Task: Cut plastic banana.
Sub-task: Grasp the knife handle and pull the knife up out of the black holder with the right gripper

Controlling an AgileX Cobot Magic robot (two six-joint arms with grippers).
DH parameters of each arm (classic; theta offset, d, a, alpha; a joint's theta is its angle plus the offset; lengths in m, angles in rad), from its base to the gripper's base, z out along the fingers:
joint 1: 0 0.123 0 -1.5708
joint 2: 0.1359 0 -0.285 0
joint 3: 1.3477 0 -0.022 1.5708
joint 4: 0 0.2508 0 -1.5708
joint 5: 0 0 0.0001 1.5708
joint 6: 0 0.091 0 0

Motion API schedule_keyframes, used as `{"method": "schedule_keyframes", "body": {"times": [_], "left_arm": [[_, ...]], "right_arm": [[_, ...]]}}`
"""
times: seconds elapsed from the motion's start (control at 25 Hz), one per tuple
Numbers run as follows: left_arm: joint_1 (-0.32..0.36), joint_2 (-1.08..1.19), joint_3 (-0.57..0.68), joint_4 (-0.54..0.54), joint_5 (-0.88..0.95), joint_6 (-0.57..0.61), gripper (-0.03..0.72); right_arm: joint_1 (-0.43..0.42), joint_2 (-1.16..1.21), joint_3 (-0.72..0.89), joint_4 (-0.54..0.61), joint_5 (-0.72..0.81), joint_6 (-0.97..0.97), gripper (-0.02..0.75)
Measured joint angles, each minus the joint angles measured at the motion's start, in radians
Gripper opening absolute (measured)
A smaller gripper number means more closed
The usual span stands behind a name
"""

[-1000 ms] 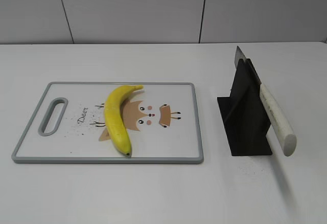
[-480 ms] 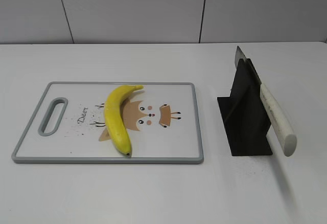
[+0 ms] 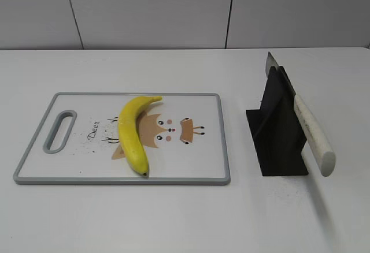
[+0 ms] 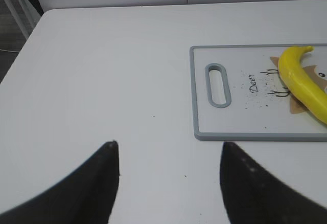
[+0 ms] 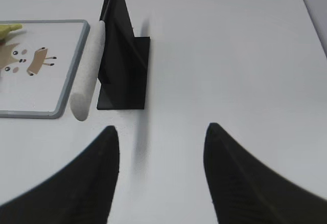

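Note:
I go on moving my right gripper toward the handle's middle (image 3: 312, 129) before the fingers close around it, because the knife's white handle (image 3: 324, 156) sticks out clear of the black stand.
A whole curved yellow plastic banana (image 3: 130, 136) lies on a white cutting board (image 3: 191, 160) with a grey rim and a deer drawing. The banana (image 4: 302, 82) and board (image 4: 240, 124) also show in the left wrist view at the right. A knife with a white handle (image 3: 313, 134) rests in a black stand (image 3: 277, 131) to the right of the board; the right wrist view shows the handle (image 5: 88, 75) and the stand (image 5: 122, 65). My left gripper (image 4: 168, 147) is open and empty over bare table, left of the board. My right gripper (image 5: 161, 132) is open and empty, in front of the stand. Neither gripper shows in the exterior view.
The white table (image 3: 173, 218) runs to a grey panelled wall (image 3: 150, 10) at the back. The table's left edge (image 4: 20, 60) shows in the left wrist view.

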Motion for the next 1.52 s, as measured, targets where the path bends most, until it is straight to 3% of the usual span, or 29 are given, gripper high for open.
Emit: {"method": "schedule_keyframes", "body": {"times": [0.24, 0.48, 1.12, 1.28, 1.52], "left_arm": [[0.000, 0.000, 0.000, 0.000, 0.000, 0.000, 0.593], [0.000, 0.000, 0.000, 0.000, 0.000, 0.000, 0.592], [0.000, 0.000, 0.000, 0.000, 0.000, 0.000, 0.592], [0.000, 0.000, 0.000, -0.001, 0.000, 0.000, 0.592], [0.000, 0.000, 0.000, 0.000, 0.000, 0.000, 0.591]], "right_arm": [[0.000, 0.270, -0.132, 0.057, 0.064, 0.000, 0.435], [0.000, 0.483, -0.250, 0.104, 0.110, -0.022, 0.591], [0.002, 1.063, -0.532, 0.239, 0.237, -0.115, 0.573], [0.075, 1.140, -0.538, 0.235, 0.214, -0.111, 0.573], [0.205, 1.221, -0.539, 0.115, 0.141, -0.014, 0.573]]}}
